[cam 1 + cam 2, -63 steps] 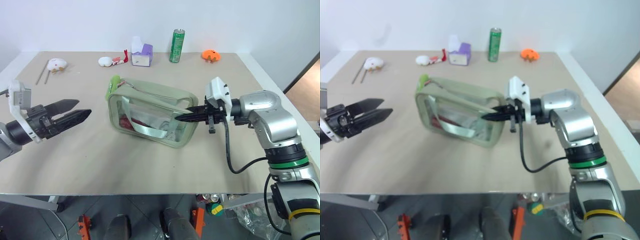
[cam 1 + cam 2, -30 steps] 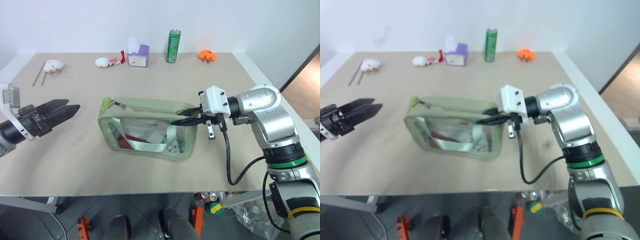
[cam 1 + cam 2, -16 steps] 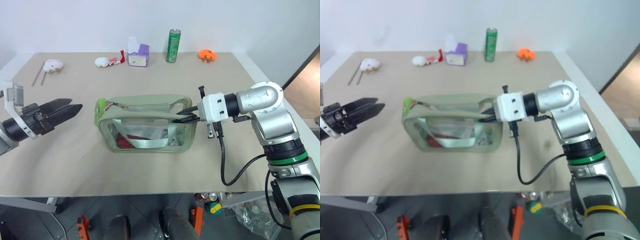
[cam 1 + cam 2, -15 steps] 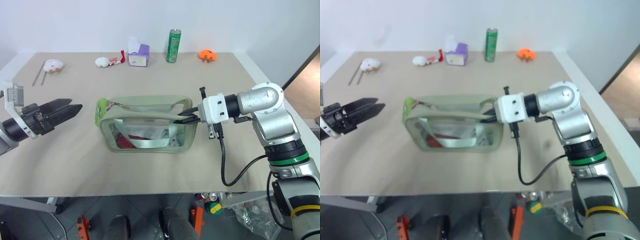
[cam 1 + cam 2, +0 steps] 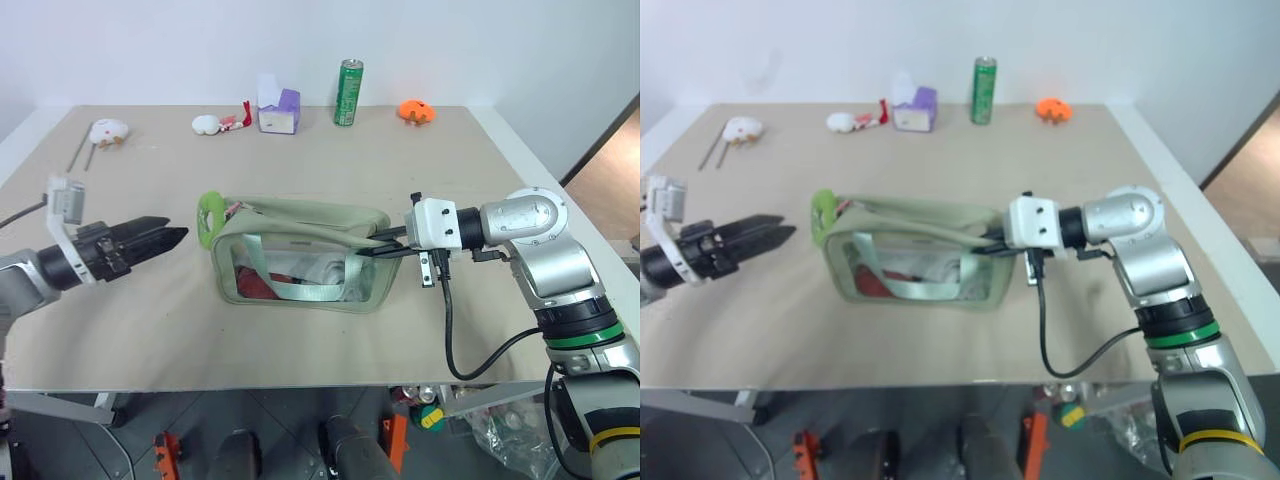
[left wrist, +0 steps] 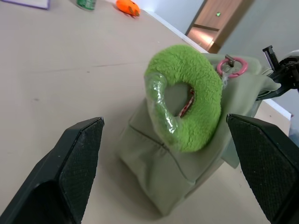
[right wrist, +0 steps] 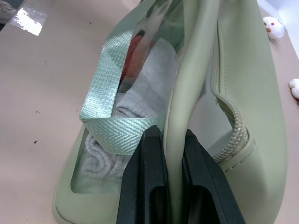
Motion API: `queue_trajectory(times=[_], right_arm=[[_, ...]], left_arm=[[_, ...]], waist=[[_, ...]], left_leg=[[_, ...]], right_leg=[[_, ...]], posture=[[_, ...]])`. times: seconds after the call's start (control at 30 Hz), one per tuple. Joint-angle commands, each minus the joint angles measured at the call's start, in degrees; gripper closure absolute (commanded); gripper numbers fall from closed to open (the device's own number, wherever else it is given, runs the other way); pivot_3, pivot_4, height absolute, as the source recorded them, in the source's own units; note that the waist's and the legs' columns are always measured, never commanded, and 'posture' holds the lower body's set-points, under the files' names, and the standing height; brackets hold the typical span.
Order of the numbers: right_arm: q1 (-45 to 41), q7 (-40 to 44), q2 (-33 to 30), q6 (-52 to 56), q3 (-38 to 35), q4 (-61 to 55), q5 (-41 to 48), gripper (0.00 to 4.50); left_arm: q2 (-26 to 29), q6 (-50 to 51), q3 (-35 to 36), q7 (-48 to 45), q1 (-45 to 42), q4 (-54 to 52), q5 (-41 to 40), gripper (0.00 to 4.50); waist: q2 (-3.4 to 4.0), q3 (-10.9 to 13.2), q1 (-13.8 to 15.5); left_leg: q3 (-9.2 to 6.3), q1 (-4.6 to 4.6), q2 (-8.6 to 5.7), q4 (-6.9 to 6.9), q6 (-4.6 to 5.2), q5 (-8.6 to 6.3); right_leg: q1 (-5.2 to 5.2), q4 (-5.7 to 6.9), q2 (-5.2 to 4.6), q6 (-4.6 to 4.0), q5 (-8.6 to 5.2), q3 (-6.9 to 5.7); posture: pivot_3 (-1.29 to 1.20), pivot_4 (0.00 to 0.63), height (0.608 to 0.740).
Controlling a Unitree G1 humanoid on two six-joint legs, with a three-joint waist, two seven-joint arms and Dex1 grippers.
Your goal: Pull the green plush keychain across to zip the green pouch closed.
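Note:
I expect the green plush keychain [image 5: 204, 230] to swing over and flop onto the pouch's top when I pull it across, because it hangs from a loose pink ring [image 5: 233, 209].
The green pouch [image 5: 300, 270] stands upright at mid-table with its top zipper [image 7: 230, 117] open and red and white contents behind the clear window. The green plush keychain [image 6: 187, 95] sticks up at the pouch's left end [image 5: 210, 214], hanging from a pink ring [image 6: 232, 66]. My left gripper [image 5: 178, 237] is open and level, pointing at the keychain from a short gap to its left; its fingers [image 6: 74, 163] are still short of the keychain. My right gripper [image 5: 367, 250] is shut on the pouch's right-end rim, and its fingers [image 7: 149, 182] pinch the fabric.
Along the far edge of the table [image 5: 480, 330] stand a green can [image 5: 350, 92], a purple and white tissue box [image 5: 279, 108], an orange toy [image 5: 420, 110] and small white toys [image 5: 210, 124]. Another white toy [image 5: 108, 130] and two thin rods [image 5: 78, 152] lie at the far left.
My left gripper has moved right and down, closing the gap to the keychain. The right gripper has sunk a little with the pouch's end in it, and the pouch has shifted slightly right.

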Motion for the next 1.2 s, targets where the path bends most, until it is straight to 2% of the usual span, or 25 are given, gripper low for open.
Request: queue_trajectory(times=[0.03,0.23,0.37,0.4,0.67,0.83,1.0,1.2], right_arm=[[0.32,-0.48,0.0,1.29,-0.49,-2.64,0.64,4.45],[1.06,-1.19,-0.74,2.36,-0.91,-3.94,0.48,4.45],[2.25,-1.61,-1.41,3.0,-1.04,-5.34,0.52,4.5],[2.46,-1.69,-1.53,3.04,-1.05,-5.48,0.48,4.5],[2.61,-2.14,-1.98,2.91,-0.67,-5.22,-0.13,4.5],[1.79,-2.05,-1.52,2.45,-0.19,-4.22,-0.57,4.5],[1.11,-1.68,-1.18,1.86,0.21,-3.34,-0.84,4.5],[0.28,-1.53,-0.72,1.42,0.5,-2.58,-1.01,4.5]], left_arm=[[-1.54,-1.16,-1.93,0.5,-2.61,1.33,1.87,0.14],[-4.59,-3.22,-4.23,0.87,-7.62,5.92,4.8,0.14],[-5.73,-3.7,-3.74,0.75,-9.43,7.77,5.08,1.23],[-5.96,-3.66,-3.69,0.62,-9.79,8.01,5.05,1.68],[-6.16,-2.86,-2.67,-0.66,-9.72,7.82,3.82,4.38],[-5.26,-3.54,-2.55,-1.19,-9.05,6.02,4.44,4.47],[-4.19,-3.01,-1.9,-1.27,-13.21,1.61,2.38,4.47],[-5.66,-0.97,-8.07,-0.56,-21.24,-5.96,1.87,4.47]], waist=[[0.0,0.0,-0.06],[0.0,0.0,-0.07],[0.0,0.0,-0.06],[-0.01,0.0,-0.06],[-0.01,-0.01,-0.05],[-0.01,-0.01,-0.05],[-0.02,-0.01,0.06],[-0.02,0.0,0.16]], left_leg=[[0.0,0.0,0.01,-0.01,0.0,0.0],[-0.03,-0.01,0.01,0.0,0.0,0.0],[-0.03,-0.01,0.0,-0.01,0.0,0.0],[-0.03,-0.01,0.0,-0.01,0.0,0.0],[-0.05,-0.02,-0.01,0.01,0.0,0.0],[-0.05,-0.02,-0.01,0.01,0.0,0.0],[-0.06,-0.03,-0.01,0.01,0.0,0.0],[-0.06,-0.02,-0.09,0.05,-0.02,0.01]], right_leg=[[0.0,0.0,0.01,0.0,0.0,0.0],[0.0,0.01,0.04,0.0,0.01,0.01],[0.01,0.01,0.04,0.01,0.01,0.01],[0.01,0.01,0.03,0.02,0.01,0.02],[0.03,0.0,0.03,0.03,0.01,0.02],[0.03,0.0,0.03,0.04,0.01,0.02],[0.03,0.0,0.03,0.04,0.01,0.01],[0.07,0.0,-0.01,0.11,0.03,0.07]], posture=[[0.0,0.15,0.74],[0.0,0.15,0.74],[0.0,0.15,0.74],[0.0,0.15,0.74],[0.0,0.15,0.74],[0.0,0.15,0.74],[0.0,0.15,0.74],[0.0,0.15,0.74]])
